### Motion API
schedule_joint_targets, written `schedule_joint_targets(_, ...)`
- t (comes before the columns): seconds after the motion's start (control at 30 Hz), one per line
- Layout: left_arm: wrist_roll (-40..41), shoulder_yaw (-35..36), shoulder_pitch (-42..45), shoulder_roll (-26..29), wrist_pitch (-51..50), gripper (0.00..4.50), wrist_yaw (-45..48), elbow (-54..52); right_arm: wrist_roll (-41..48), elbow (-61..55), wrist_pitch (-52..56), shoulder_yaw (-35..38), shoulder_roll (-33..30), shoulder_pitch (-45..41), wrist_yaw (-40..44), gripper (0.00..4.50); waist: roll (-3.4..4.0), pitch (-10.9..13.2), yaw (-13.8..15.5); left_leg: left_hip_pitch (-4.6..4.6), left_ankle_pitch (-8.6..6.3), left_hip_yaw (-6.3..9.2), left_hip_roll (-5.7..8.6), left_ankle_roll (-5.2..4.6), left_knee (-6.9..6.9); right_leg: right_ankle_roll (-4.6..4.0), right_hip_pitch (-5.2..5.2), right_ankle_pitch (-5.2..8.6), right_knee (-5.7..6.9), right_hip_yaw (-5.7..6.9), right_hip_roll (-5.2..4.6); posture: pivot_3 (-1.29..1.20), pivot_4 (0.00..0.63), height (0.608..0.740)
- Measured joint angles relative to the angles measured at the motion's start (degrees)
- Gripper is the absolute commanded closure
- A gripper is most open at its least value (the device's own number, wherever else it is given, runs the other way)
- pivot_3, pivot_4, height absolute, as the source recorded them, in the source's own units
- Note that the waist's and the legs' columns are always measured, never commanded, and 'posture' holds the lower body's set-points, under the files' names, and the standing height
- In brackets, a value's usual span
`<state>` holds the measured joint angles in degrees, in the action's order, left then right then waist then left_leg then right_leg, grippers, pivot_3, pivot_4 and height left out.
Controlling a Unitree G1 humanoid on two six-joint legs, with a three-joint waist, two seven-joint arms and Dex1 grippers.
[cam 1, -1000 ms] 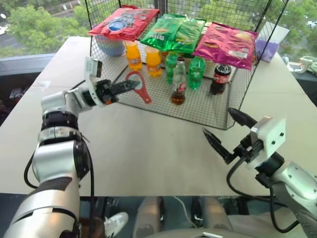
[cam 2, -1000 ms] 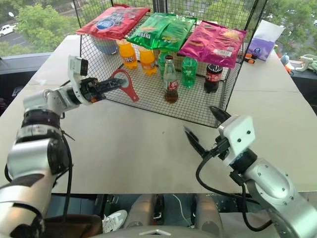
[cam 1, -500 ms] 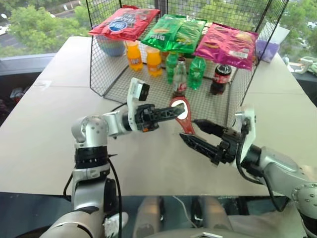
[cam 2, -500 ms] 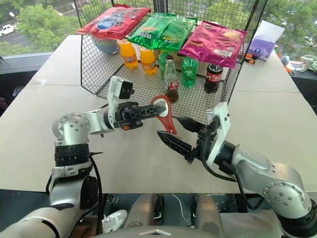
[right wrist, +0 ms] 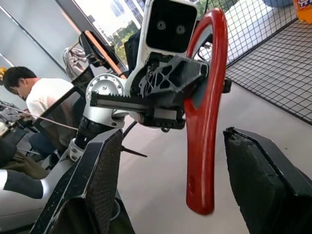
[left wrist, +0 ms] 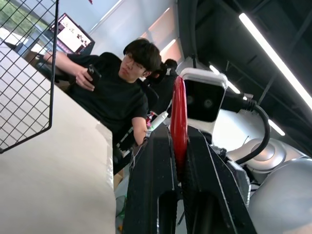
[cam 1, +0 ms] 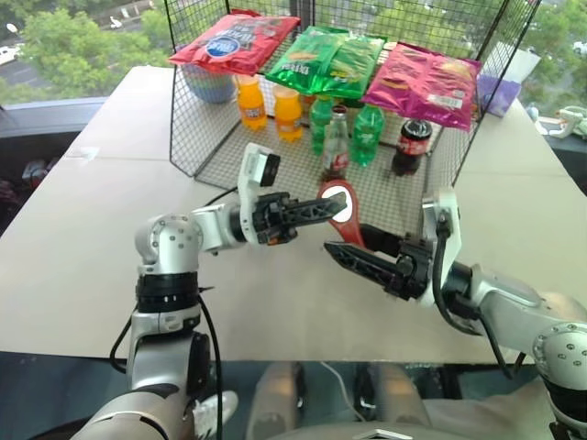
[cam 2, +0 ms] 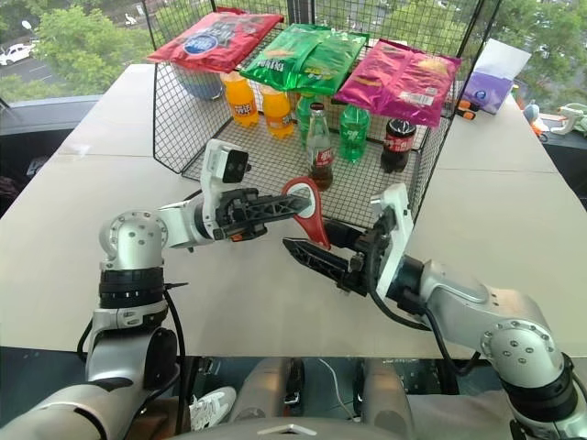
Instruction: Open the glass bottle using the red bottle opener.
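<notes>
I should take the bottle opener's handle with my right gripper and get the glass bottle (cam 1: 337,148) with my left gripper, because my left gripper covers the red bottle opener's ring head (cam 1: 341,190).
The red bottle opener (cam 1: 339,213) hangs in the air over the table in front of the cage. My left gripper (cam 1: 323,207) is shut on its ring head, and the handle points down. My right gripper (cam 1: 341,242) reaches in from the right, open, with one finger on each side of the handle. In the right wrist view the handle (right wrist: 204,146) hangs between the fingers (right wrist: 100,180) without touching them. In the left wrist view the opener (left wrist: 179,117) stands edge-on in the shut fingers. The glass bottle (cam 1: 336,145) stands upright inside the cage, beyond both grippers.
A wire cage (cam 1: 211,137) on the table (cam 1: 83,229) holds orange bottles (cam 1: 266,105), green bottles (cam 1: 365,134) and a dark cola bottle (cam 1: 407,147). Snack bags (cam 1: 332,60) lie on its top. One person (left wrist: 117,87) sits beyond the table edge, another (right wrist: 41,97) off to the side.
My left arm carried the opener from the cage front to the middle, above the table. My right gripper swung left, rolled and came around the handle, its fingers a little closer together.
</notes>
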<state>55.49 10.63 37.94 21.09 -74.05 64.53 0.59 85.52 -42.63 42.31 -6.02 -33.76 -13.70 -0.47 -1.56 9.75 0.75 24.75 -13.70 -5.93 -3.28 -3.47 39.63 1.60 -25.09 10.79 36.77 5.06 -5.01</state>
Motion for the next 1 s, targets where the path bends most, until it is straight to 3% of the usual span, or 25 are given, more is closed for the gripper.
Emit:
schedule_joint_targets(0.07,0.4,-0.1,0.0,0.1,0.7,4.5,0.0,0.0,0.1,0.3,0.1,0.0,0.2,-0.3,0.0,1.15,0.0,0.0,0.0,0.0,0.0,0.0,0.0,0.0,0.0,0.0,0.0,0.0,0.0,0.0,0.0,0.0,0.15,0.728)
schedule_joint_targets(0.17,0.4,-1.1,0.0,0.9,1.9,4.5,0.3,-0.1,0.4,1.0,0.6,-0.5,0.4,-1.2,0.0,1.87,0.0,0.0,0.0,0.0,0.0,0.0,0.0,0.0,-0.02,0.0,-0.02,0.0,0.0,0.0,0.0,0.0,0.15,0.728)
schedule_joint_targets(0.33,1.2,-2.4,-0.7,2.0,3.7,4.5,1.9,-1.2,1.5,2.8,1.6,-0.9,0.6,-1.9,0.2,4.38,0.01,0.0,0.0,0.04,0.0,-0.01,-0.01,0.0,-0.04,0.0,-0.05,0.0,-0.03,0.0,-0.02,0.0,0.15,0.728)
schedule_joint_targets(0.7,2.4,-3.5,-2.3,3.2,6.8,4.5,3.2,-2.1,2.6,2.8,2.5,-1.0,0.7,-2.2,0.4,4.48,0.03,0.0,0.0,0.05,-0.01,-0.01,-0.02,0.0,-0.09,0.0,-0.06,0.01,-0.07,0.0,-0.03,0.0,0.15,0.728)
schedule_joint_targets(0.83,2.5,-3.8,-2.2,3.2,8.0,3.13,2.6,-2.0,2.3,2.7,2.5,-1.0,0.6,-2.0,0.5,4.5,0.03,0.0,0.0,0.05,-0.01,-0.01,-0.02,0.0,-0.13,0.0,-0.07,0.01,-0.08,0.0,-0.03,0.0,0.15,0.728)
schedule_joint_targets(1.0,0.8,-3.7,-3.4,5.6,10.9,0.84,1.8,-1.4,2.1,1.9,1.8,1.0,0.0,2.8,0.2,4.5,0.04,0.0,0.0,0.06,-0.01,-0.03,-0.02,0.0,-0.23,0.0,-0.1,0.01,-0.16,-0.01,-0.03,0.0,0.15,0.728)
